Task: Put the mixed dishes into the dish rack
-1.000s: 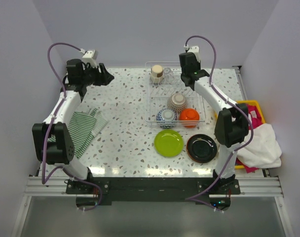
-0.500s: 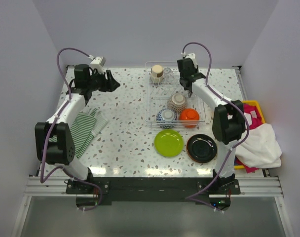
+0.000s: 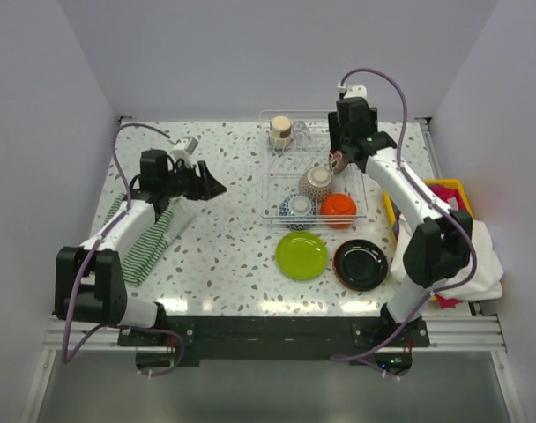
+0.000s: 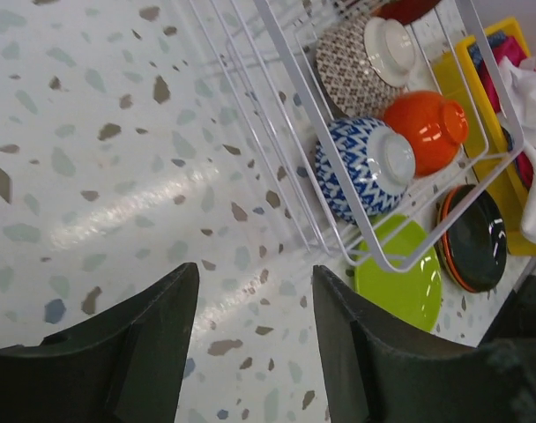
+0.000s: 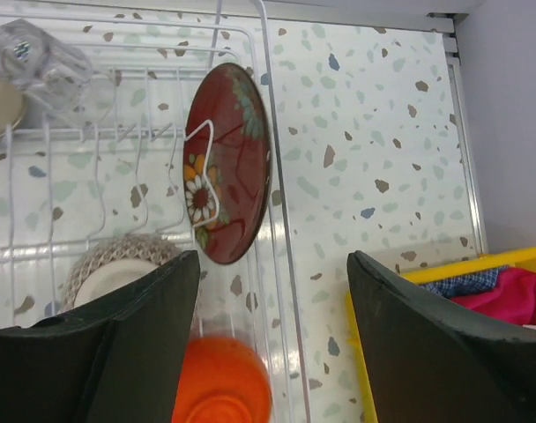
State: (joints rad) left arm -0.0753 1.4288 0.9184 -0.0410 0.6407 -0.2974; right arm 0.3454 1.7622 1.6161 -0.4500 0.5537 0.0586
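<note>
The way (image 3: 243, 231) from my open left gripper to the lime green plate's rim (image 3: 279, 257) is clear. So I should keep going until the fingers are on both sides of the plate's rim.
The dish rack (image 3: 272, 187) stands at the back centre. In it are a beige cup (image 3: 280, 130), a glass (image 3: 301, 133), a brown patterned bowl (image 3: 318, 181), a blue-white bowl (image 3: 297, 210) and an orange bowl (image 3: 338, 208). A dark red plate (image 5: 228, 163) stands upright between the rack's dividers. My right gripper (image 5: 272, 260) hovers open just above that plate, holding nothing. A lime green plate (image 3: 302, 255) and a black plate (image 3: 361, 263) lie on the table in front of the rack. Left of the rack, my left gripper (image 4: 255, 273) is open and empty over bare table.
A green-white striped cloth (image 3: 149, 233) lies under the left arm. To the right of the rack is a yellow bin (image 3: 445, 188) of coloured cloths, with a white cloth (image 3: 466, 260) draped over its near side.
My right gripper has opened and let go of the dark red plate, which now stands in the rack. The left arm has swung nearer and rightward, toward the rack.
</note>
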